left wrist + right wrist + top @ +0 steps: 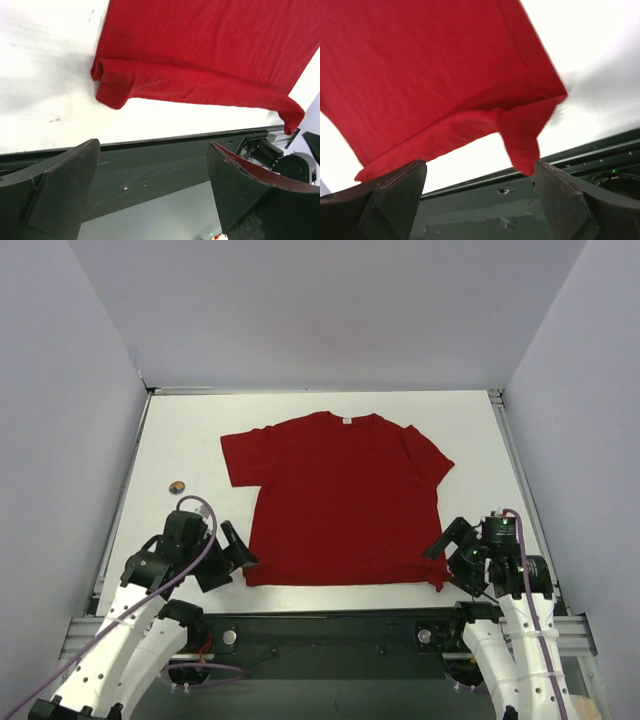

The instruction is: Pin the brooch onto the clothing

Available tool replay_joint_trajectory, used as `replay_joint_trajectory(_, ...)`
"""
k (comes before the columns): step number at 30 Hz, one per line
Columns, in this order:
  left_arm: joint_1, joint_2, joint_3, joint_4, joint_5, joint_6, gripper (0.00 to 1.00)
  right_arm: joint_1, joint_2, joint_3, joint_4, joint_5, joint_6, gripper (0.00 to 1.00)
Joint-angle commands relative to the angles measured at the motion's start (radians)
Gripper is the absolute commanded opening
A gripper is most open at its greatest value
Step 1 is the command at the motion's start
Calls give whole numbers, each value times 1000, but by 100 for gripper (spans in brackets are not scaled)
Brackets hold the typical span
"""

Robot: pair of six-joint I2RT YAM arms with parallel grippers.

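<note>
The robot's grippers should spread the sleeve and shoulder (272, 432) before they straighten the T-shirt's folded hem, because the sleeve on the right gripper's side (430, 455) droops toward the T-shirt's body.
The clothing (340, 500), a dark red T-shirt, lies spread flat on the white table (180, 440) with its collar at the far side. The brooch (177, 486), a tiny round badge, lies on the bare table left of the shirt's left sleeve. My left gripper (228, 558) stands open just left of the hem's near left corner (107, 85), with nothing between its fingers (65, 190). My right gripper (448, 560) stands open at the hem's near right corner (522, 145), which is crumpled and sits close by one finger (560, 200). Both wrist views show red fabric above open jaws.
A dark metal rail (330, 625) runs along the table's near edge under both grippers. White walls (60, 440) enclose the table on the left, right and far sides. A bare strip of table lies between the shirt and each side wall.
</note>
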Motion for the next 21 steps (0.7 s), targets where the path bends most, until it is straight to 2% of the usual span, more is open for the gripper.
replay_joint_trajectory(1,-4,104,95,113,-32,74,97,-6,30,117,-23,4,-84,95)
replay_joint_trajectory(5,-4,350,219,245,-58,155,97,-6,140,182,71,65,-130,98)
replay_joint_trajectory(9,-4,582,380,358,-98,238,97,-6,267,196,291,98,-147,98)
replay_joint_trajectory(13,-7,823,566,429,-88,292,83,7,515,240,453,104,-140,91)
replay_joint_trajectory(15,-10,955,646,460,-86,303,65,8,617,306,528,101,-149,85)
replay_joint_trajectory(16,-13,999,725,468,-89,318,53,34,717,338,546,101,-161,70)
replay_joint_trajectory(17,-13,1079,765,471,-95,321,27,42,772,367,560,99,-173,53)
replay_joint_trajectory(18,-13,1119,804,465,-103,329,14,45,827,445,571,101,-181,16)
replay_joint_trajectory(19,-13,1195,889,460,-118,343,4,50,929,487,566,111,-189,3)
replay_joint_trajectory(21,-12,1274,978,442,-144,355,0,53,1029,602,563,115,-190,0)
